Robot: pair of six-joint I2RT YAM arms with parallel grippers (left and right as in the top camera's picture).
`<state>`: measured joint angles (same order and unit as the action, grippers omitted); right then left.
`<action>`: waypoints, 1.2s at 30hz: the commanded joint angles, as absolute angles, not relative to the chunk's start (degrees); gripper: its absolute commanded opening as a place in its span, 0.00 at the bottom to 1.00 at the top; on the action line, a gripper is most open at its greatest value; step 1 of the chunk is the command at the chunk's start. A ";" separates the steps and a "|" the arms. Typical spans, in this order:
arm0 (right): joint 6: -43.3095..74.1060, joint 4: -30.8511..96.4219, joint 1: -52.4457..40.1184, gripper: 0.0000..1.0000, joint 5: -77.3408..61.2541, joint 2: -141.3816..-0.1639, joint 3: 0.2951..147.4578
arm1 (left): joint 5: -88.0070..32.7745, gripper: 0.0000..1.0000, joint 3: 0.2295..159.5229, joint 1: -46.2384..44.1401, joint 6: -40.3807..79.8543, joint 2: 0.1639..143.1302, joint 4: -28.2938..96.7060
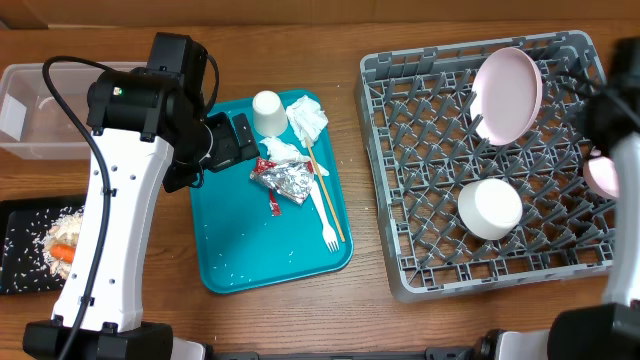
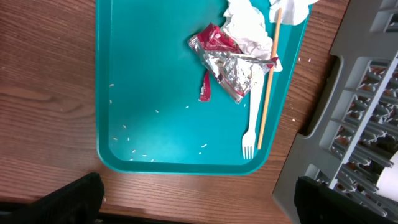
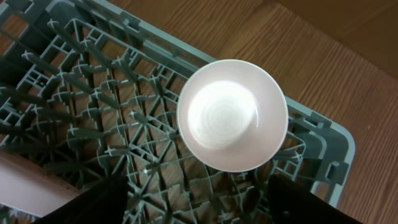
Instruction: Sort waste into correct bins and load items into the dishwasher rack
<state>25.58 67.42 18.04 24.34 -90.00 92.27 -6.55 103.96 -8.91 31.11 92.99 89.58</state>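
Note:
The second small bowl (image 1: 602, 177) sits in the corner of the rack with its opening facing up, so my right gripper should grab the bowl's rim (image 3: 230, 61) and turn the bowl upside down.
My left gripper (image 2: 199, 206) hangs open above the teal tray's (image 2: 155, 124) left edge, holding nothing. On that tray lie a red-and-silver foil wrapper (image 2: 227, 62), white napkins (image 2: 247, 25), a white fork (image 2: 250, 124) and a chopstick (image 2: 268, 81). An upturned white cup (image 1: 267, 112) stands at the tray's far end. The grey rack (image 1: 400, 150) holds an upright plate (image 1: 508, 93) and an overturned bowl (image 1: 490, 208). My right gripper (image 3: 196, 208) is open over the rack's corner, with a second small bowl (image 3: 232, 115) resting free in the rack just beyond its fingers.
A clear tub (image 1: 40, 110) stands at the far left. In front of it a black tray (image 1: 20, 270) holds rice and an orange carrot (image 1: 63, 253). Rice grains are scattered on the teal tray. Bare wooden table separates the tray from the rack.

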 commanded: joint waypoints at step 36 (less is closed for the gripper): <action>9.45 64.29 25.50 0.04 10.68 -104.92 89.32 | -5.74 1.00 105.12 -9.02 30.20 91.59 89.54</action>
<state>9.02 64.07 25.43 10.11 -104.64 89.34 -6.55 103.96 -8.91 31.11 92.99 89.58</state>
